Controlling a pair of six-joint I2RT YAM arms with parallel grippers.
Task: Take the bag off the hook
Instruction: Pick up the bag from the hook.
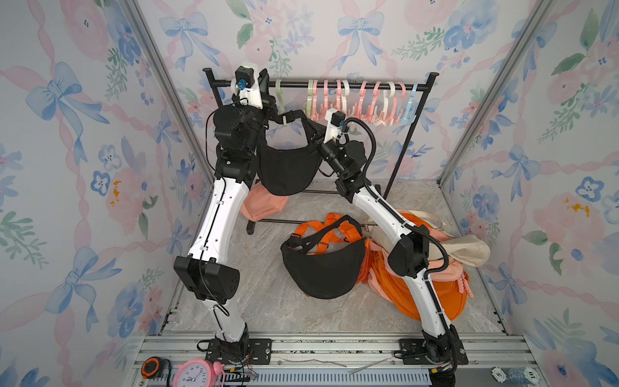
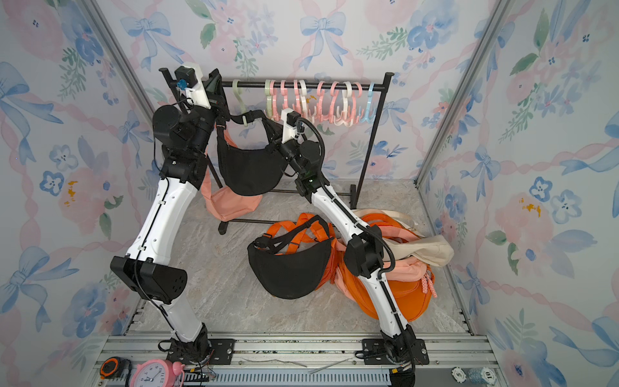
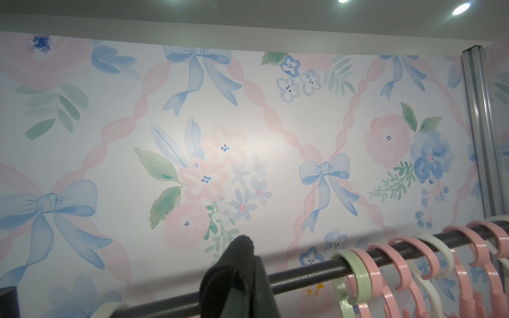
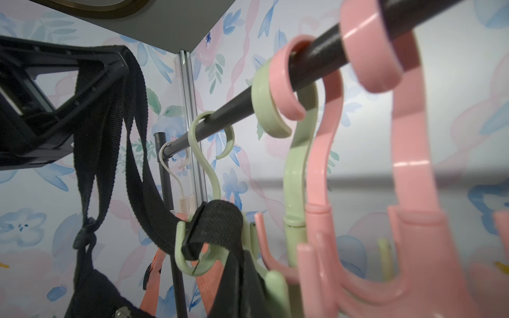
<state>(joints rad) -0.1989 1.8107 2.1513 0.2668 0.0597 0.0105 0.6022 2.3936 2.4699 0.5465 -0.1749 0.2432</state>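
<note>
The black strap droops into the pale green hook's lower curl point(image 4: 197, 265), so next my right gripper pulls the strap point(image 4: 218, 216) free, away from the rack, with my left gripper.
A black crescent bag point(image 1: 288, 171) point(image 2: 249, 171) hangs under the rack rod point(image 1: 294, 85). Its black strap point(image 4: 217, 220) lies in the lower curl of a pale green hook point(image 1: 283, 114) point(image 2: 244, 115) point(image 4: 190, 258) that hangs on the rod. My left gripper point(image 1: 275, 115) point(image 2: 231, 117) point(image 3: 242, 264) is shut on the strap just left of the hook, level with the rod. My right gripper point(image 1: 311, 132) point(image 2: 273, 139) point(image 4: 242, 291) is shut on the strap right of the hook and below it. The strap runs slack between the left gripper and the hook.
Several pink, cream, green and blue hooks point(image 1: 365, 100) crowd the rod to the right. A peach bag point(image 1: 264, 204) hangs low behind my left arm. On the floor lie a second black bag point(image 1: 325, 264), orange bags point(image 1: 435, 295) and a cream bag point(image 1: 469, 248).
</note>
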